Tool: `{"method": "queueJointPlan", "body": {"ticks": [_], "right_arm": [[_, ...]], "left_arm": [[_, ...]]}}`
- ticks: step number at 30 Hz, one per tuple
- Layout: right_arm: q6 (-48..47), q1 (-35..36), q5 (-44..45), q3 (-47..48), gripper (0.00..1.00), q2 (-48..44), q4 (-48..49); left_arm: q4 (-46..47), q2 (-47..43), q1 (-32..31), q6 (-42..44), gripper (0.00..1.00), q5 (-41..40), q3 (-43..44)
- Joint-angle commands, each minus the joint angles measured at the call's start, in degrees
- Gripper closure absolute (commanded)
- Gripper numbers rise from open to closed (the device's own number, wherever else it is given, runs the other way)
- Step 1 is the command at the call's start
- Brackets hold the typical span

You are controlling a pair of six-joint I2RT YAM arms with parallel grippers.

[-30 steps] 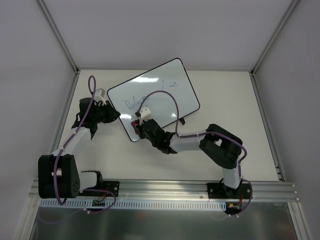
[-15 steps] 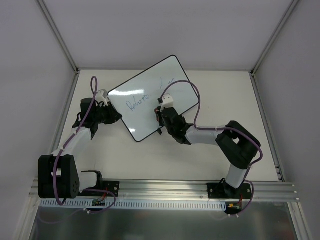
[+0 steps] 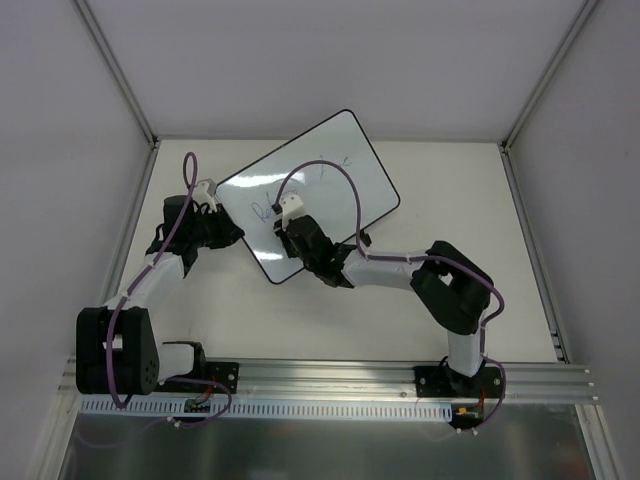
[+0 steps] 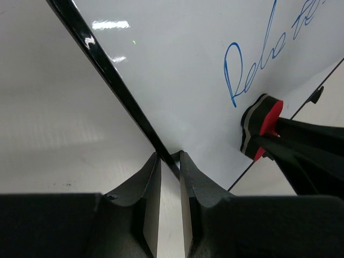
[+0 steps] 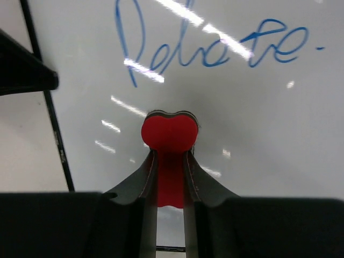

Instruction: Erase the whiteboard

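Next, I turn the whiteboard (image 3: 345, 165) straight, with my left gripper pinching its frame edge (image 4: 152, 137), before I wipe any further, because it slants under my right gripper's eraser.
The whiteboard (image 3: 372, 180) lies tilted on the table, white with a thin black frame. Blue handwriting (image 3: 265, 208) remains on its left part, and it also shows in the right wrist view (image 5: 215, 48) and the left wrist view (image 4: 252, 64). My left gripper (image 3: 233, 234) is shut on the board's left frame edge (image 4: 123, 102), with both fingers pinching it. My right gripper (image 3: 282, 230) is shut on a red eraser (image 5: 169, 134). The eraser is pressed on the board just below the writing and also shows in the left wrist view (image 4: 262, 129).
A small black foot (image 3: 362, 240) sticks out from the board's near edge beside my right arm. Metal posts and grey walls close in the table (image 3: 470, 200) at the back and sides. The arm bases stand on a rail (image 3: 330, 378) at the near edge.
My right gripper swept the eraser right toward the board's middle, then back left to just below the writing. The blue marks near the top have thinned. The board turned slightly.
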Motion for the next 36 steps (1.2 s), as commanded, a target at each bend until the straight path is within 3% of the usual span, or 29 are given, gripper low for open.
{"method": "queueJointPlan", "body": {"ticks": [1, 12, 20, 32, 36], "right_arm": [[-0.4, 1.1, -5.2, 1.7, 1.0, 4.7, -3.8], [0.3, 1.5, -3.0, 7.5, 1.0, 7.7, -5.4], [-3.2, -7.2, 4.5, 10.7, 1.0, 2.9, -7.3], [-5.1, -11.0, -0.1, 2.1, 1.0, -4.8, -6.5], [-4.5, -10.4, -1.3, -3.8, 1.0, -6.4, -4.6]], "left_arm": [[-2.1, 0.0, -3.5, 1.5, 1.0, 5.3, 0.6], [-2.1, -0.5, -4.9, 0.9, 1.0, 5.0, 0.6], [-2.1, -1.9, -5.0, 1.2, 1.0, 5.2, 1.1], [-2.3, -3.6, -5.0, 0.6, 1.0, 2.4, 4.3], [-2.3, -3.4, -5.0, 0.7, 0.88, 1.2, 5.1]]}}
